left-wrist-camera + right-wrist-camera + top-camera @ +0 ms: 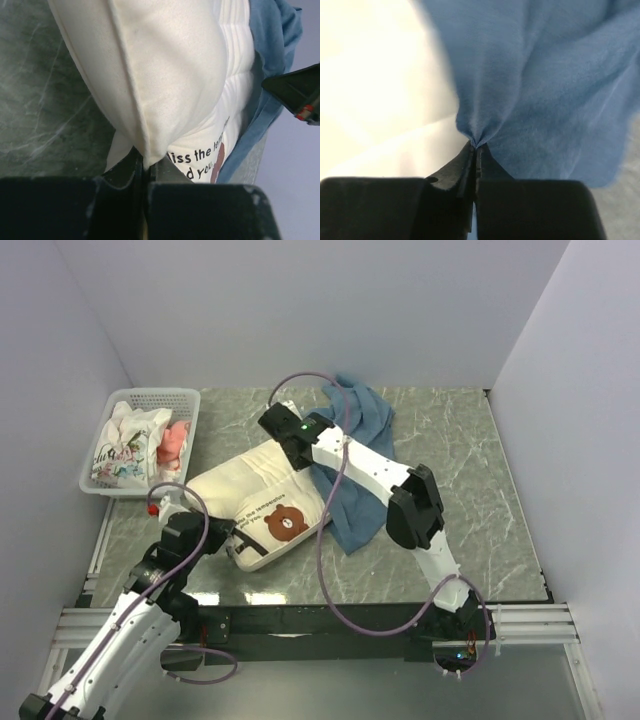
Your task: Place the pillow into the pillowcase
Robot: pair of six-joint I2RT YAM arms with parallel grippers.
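Most of the pillow (248, 485) is outside the pillowcase, so my left gripper should swing the pillow's corner across to my right gripper and then grab the blue pillowcase (354, 512).
The cream pillow (255, 495) with a brown bear print lies in the middle of the table, its right side over the blue pillowcase (355, 455). My left gripper (145, 162) is shut on the pillow's near-left corner seam; the pillow (165, 70) fills the left wrist view, with the pillowcase (272, 60) behind it. My right gripper (476, 147) is shut on a pinched fold of the pillowcase (545, 85) right at the pillow's (375, 85) far edge. From above, the right gripper (285, 430) sits at the pillow's far right corner.
A white slatted basket (160, 400) with white floral and pink cloths stands at the back left. Purple cables loop over the pillow and along the front edge. Grey walls enclose the marbled table (460, 470) on three sides.
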